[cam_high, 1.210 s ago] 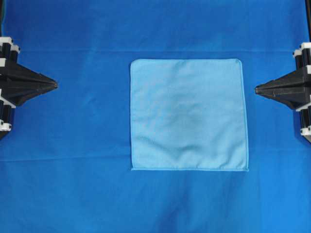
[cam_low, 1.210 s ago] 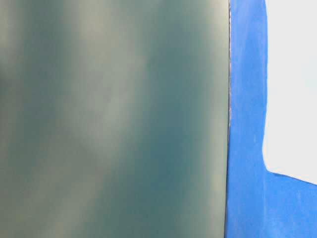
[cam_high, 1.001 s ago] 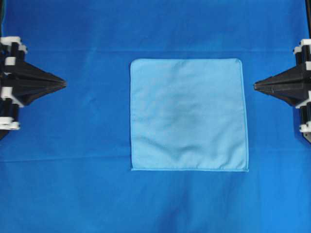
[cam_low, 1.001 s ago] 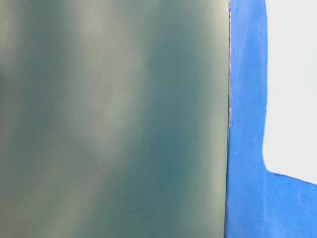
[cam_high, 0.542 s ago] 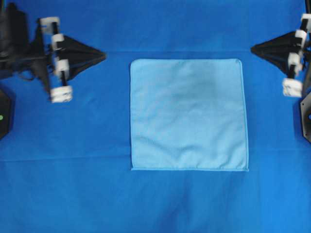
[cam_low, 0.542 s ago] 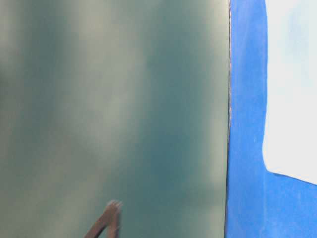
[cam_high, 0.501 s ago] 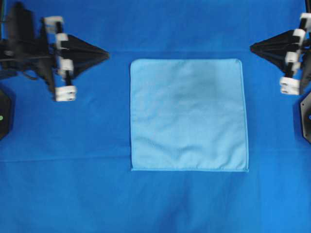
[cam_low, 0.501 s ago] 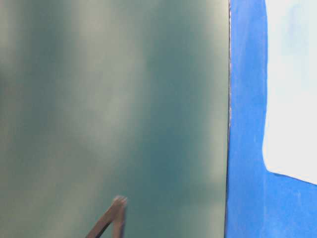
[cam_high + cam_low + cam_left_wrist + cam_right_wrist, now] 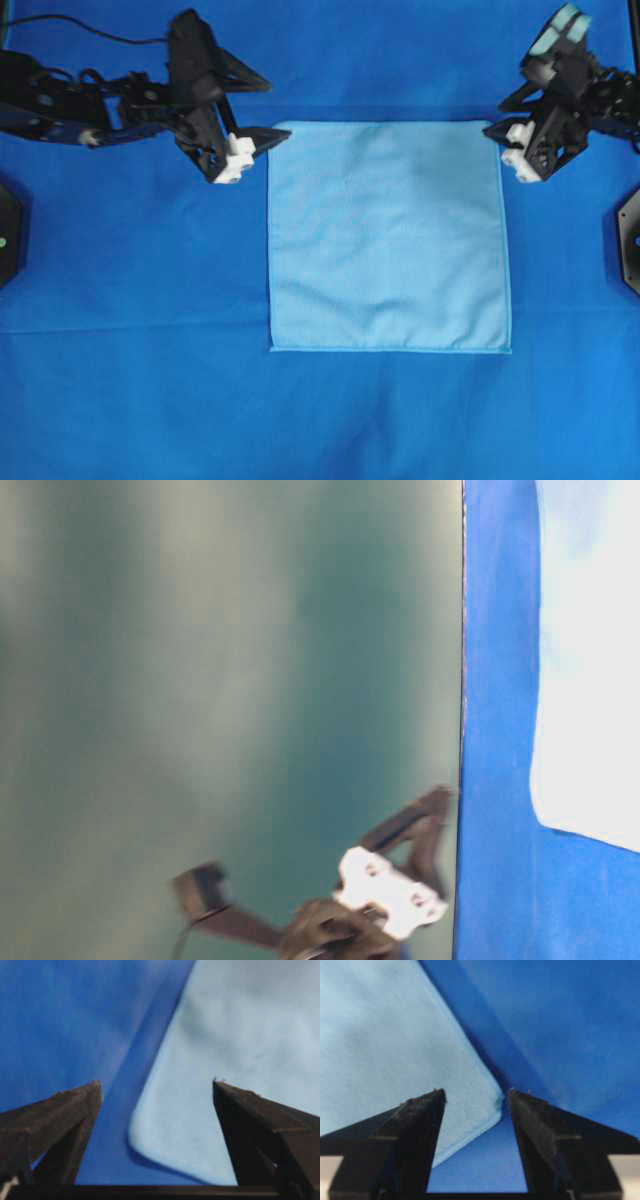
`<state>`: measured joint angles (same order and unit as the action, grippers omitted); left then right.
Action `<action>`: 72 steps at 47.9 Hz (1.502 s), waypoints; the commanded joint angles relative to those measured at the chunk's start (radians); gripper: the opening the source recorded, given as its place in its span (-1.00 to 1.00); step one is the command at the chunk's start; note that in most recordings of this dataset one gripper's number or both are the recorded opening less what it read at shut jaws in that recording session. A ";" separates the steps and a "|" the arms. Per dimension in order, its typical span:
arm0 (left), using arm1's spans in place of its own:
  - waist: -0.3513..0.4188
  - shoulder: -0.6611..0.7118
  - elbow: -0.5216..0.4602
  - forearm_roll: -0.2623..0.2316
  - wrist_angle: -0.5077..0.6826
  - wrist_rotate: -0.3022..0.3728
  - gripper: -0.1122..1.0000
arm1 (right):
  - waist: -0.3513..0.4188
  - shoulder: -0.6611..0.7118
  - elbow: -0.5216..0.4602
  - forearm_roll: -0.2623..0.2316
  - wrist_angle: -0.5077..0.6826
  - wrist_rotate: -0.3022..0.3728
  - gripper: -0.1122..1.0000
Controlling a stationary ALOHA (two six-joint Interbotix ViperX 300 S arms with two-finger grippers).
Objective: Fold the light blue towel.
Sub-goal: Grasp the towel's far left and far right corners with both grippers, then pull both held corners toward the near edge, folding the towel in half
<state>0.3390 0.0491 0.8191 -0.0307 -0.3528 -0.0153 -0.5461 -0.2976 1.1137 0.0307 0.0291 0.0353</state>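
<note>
The light blue towel is thin and lies flat, so its far half [image 9: 388,178] will fold over the still near half [image 9: 390,297] when I move the towel's corner across.
The light blue towel [image 9: 388,236] lies flat and square on the royal-blue table cover [image 9: 140,300]. My left gripper [image 9: 279,110] is open at the towel's far left corner. In the left wrist view that rounded corner of the towel [image 9: 235,1040] lies between the spread fingers of the left gripper [image 9: 155,1084], untouched. My right gripper [image 9: 494,119] is open at the far right corner. In the right wrist view the hemmed corner of the towel [image 9: 380,1035] lies between the fingertips of the right gripper [image 9: 476,1091], close to the right finger. Neither gripper holds anything.
The table cover [image 9: 495,730] runs out to every edge of the overhead view, with faint creases. Black arm bases [image 9: 630,240] sit at the left and right edges. At table level a blurred arm [image 9: 390,890] shows against a dull green backdrop [image 9: 200,680].
Both grippers have swung in from the table's sides to the towel's far corners, and both have gone from shut to open. The towel has not moved.
</note>
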 commanded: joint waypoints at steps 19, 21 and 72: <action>0.040 0.222 -0.092 -0.003 -0.057 -0.002 0.65 | -0.049 0.169 -0.017 -0.015 -0.163 -0.003 0.21; 0.038 0.229 -0.095 -0.002 -0.055 -0.002 0.54 | -0.049 0.169 -0.015 -0.015 -0.166 -0.003 0.17; 0.006 0.094 -0.101 0.002 0.017 0.084 -0.77 | -0.048 -0.074 0.005 -0.005 0.023 0.003 -0.78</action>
<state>0.3482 0.1733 0.7348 -0.0307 -0.3375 0.0660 -0.5906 -0.3528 1.1244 0.0230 0.0445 0.0368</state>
